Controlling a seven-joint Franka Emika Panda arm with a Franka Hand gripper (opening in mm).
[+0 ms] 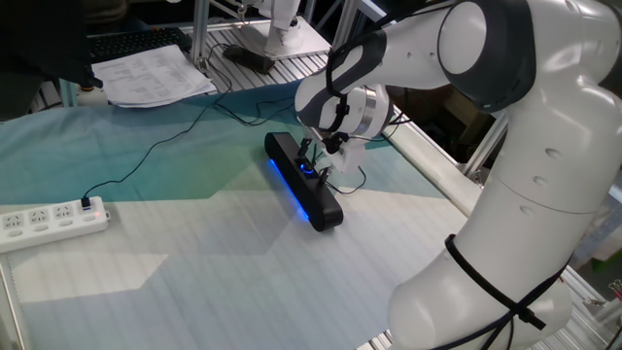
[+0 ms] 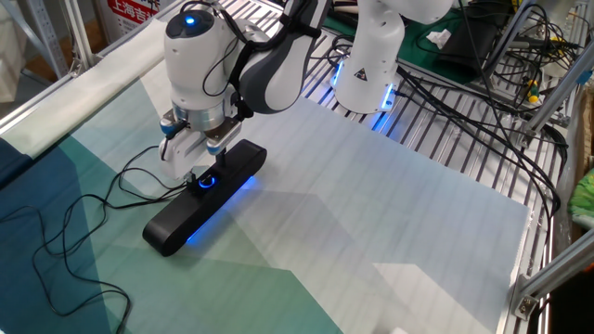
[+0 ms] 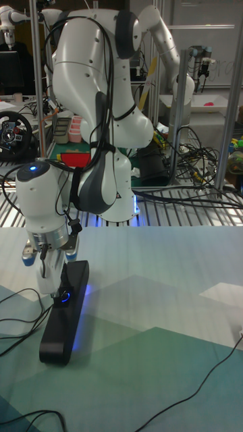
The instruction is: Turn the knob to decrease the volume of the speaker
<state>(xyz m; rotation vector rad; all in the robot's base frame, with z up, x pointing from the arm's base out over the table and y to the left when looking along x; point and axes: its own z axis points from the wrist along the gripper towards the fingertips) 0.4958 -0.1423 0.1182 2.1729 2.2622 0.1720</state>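
The speaker [image 1: 302, 182] just rests on the cloth with both ends free [image 1: 328, 219]. It will move a little when I turn the knob.
The speaker [image 1: 303, 181] [image 2: 202, 196] [image 3: 65, 312] is a long black bar with a blue light strip, lying on the teal and white cloth. Its knob [image 1: 308, 169] [image 2: 203, 182] [image 3: 65, 295], a small dial ringed in blue, shows only partly in all three views. My gripper [image 1: 320, 162] [image 2: 203, 167] [image 3: 58, 271] points down right over the knob. Its fingers stand apart, one on each side of the dial. The fingertips sit just above or at the knob's height. I cannot see them pressing on it.
A thin black cable [image 2: 111, 199] runs from the speaker over the cloth. A white power strip [image 1: 51, 221] lies at the left edge. Papers [image 1: 154, 74] sit at the back left. The arm's white base [image 2: 367, 65] stands behind, beside metal slats with cables.
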